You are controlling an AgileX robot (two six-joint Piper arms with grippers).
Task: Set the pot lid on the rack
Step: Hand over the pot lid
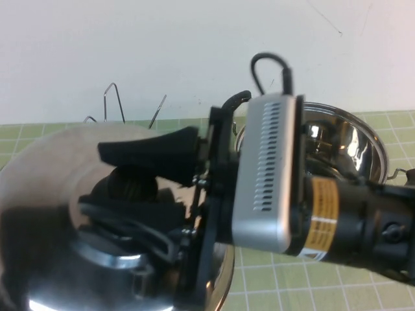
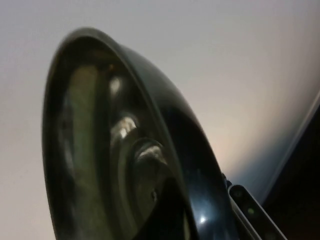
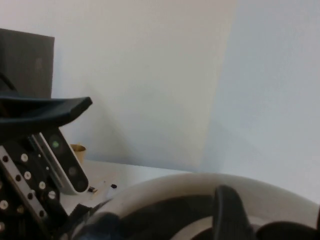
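The rack's wire loops (image 1: 115, 97) stick up with a space between them, so I expect the pot lid (image 1: 42, 201) to stay leaning on its edge when I lower it in.
The pot lid (image 1: 45, 194) is shiny steel and fills the near left of the high view, lifted and tilted. My right gripper (image 1: 133, 188) reaches in from the right and is shut on the lid's black knob (image 1: 126, 184), one finger above it and one below. The lid's underside and rim (image 2: 165, 130) fill the left wrist view. My left gripper (image 2: 260, 197) stands open with that rim between its fingers; it is hidden in the high view. Of the rack, only the wire loops (image 1: 115, 100) show, behind the lid.
The deep steel pot (image 1: 340, 139) stands open at the back right on the green grid mat (image 1: 311, 285). My right arm with its silver wrist camera (image 1: 266, 175) crosses the middle. A white wall closes the back.
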